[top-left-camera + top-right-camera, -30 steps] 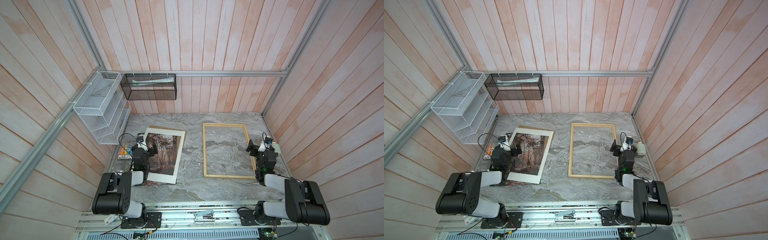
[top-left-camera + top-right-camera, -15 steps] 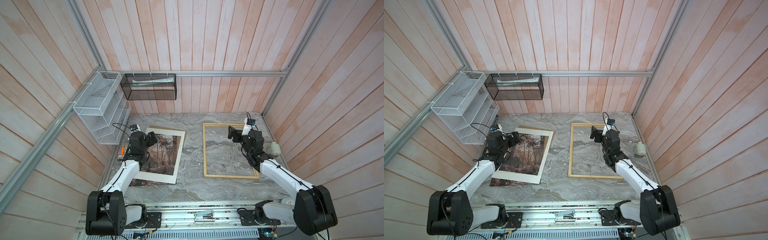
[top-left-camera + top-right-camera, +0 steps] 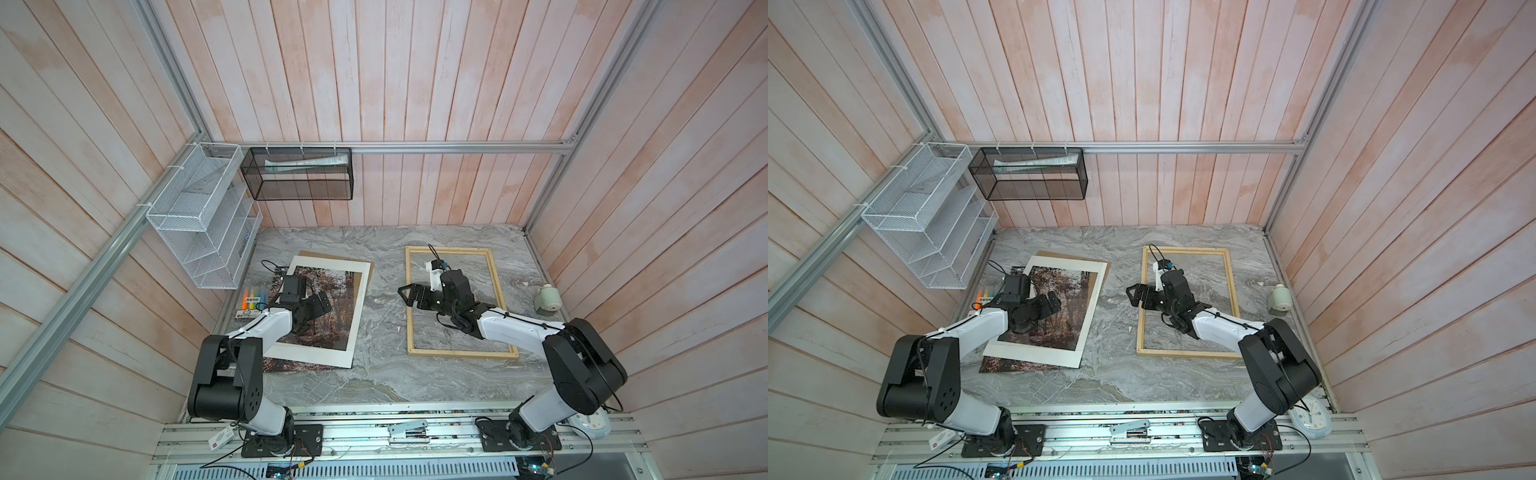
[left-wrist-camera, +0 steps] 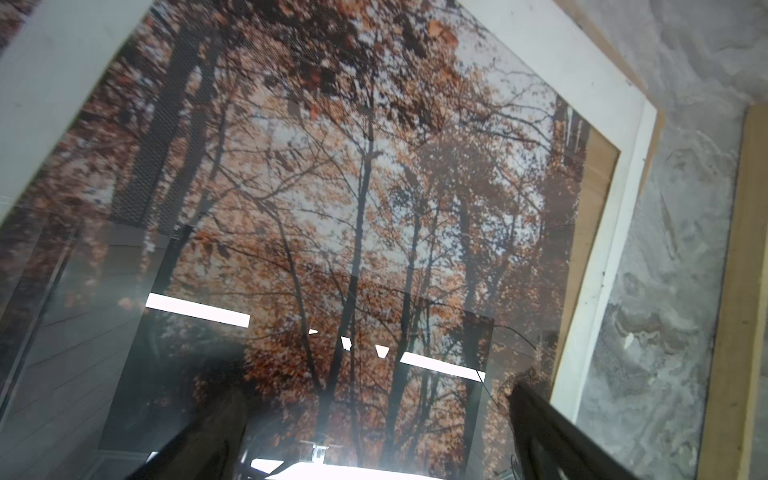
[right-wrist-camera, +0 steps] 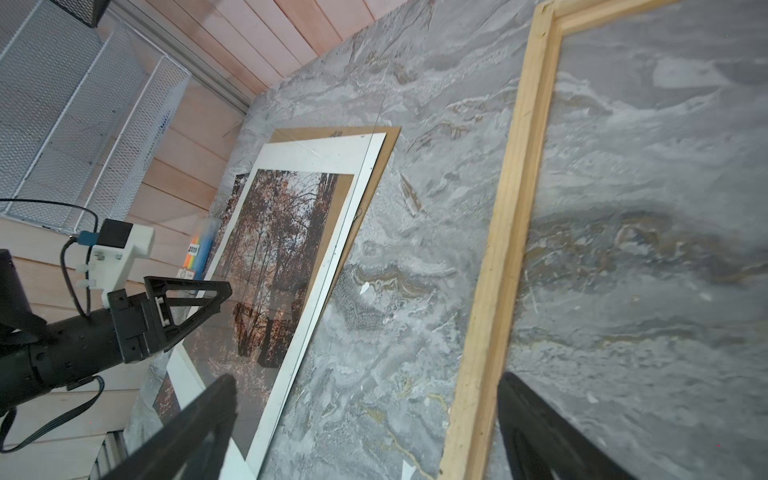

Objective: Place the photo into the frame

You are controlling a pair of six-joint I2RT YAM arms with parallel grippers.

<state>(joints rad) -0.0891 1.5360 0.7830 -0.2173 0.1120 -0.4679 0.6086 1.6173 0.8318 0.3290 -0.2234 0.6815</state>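
Note:
The robot's left gripper is hovering above the photo's flat side (image 3: 333, 310), away from any edge of the mat, so it should move back to the white mat's edge (image 4: 60, 88) next to the markers.
The photo (image 3: 337, 309), an autumn forest print, lies on the left of the table under a white mat (image 3: 328, 266) and on a brown backing board (image 3: 368, 274). Its lower edge sticks out below the mat in a top view. My left gripper (image 3: 320, 305) hovers open just above the photo (image 4: 332, 199), nothing between its fingers (image 4: 226, 415). The frame (image 3: 461, 353) of pale wood lies flat on the right. My right gripper (image 3: 408, 294) hangs open over the frame's left strip (image 5: 511, 232), clear above it and empty.
A white wire rack (image 3: 199, 232) and a black mesh basket (image 3: 299, 178) hang on the back left walls. A pack of coloured markers (image 3: 251, 303) lies left of the mat. A small pale green object (image 3: 548, 299) sits by the right wall, and a clock (image 3: 590, 424) at the front right.
Both arms were already reaching out over the table. The left gripper now hangs over the photo's middle. The right gripper swung across to the frame's left strip.

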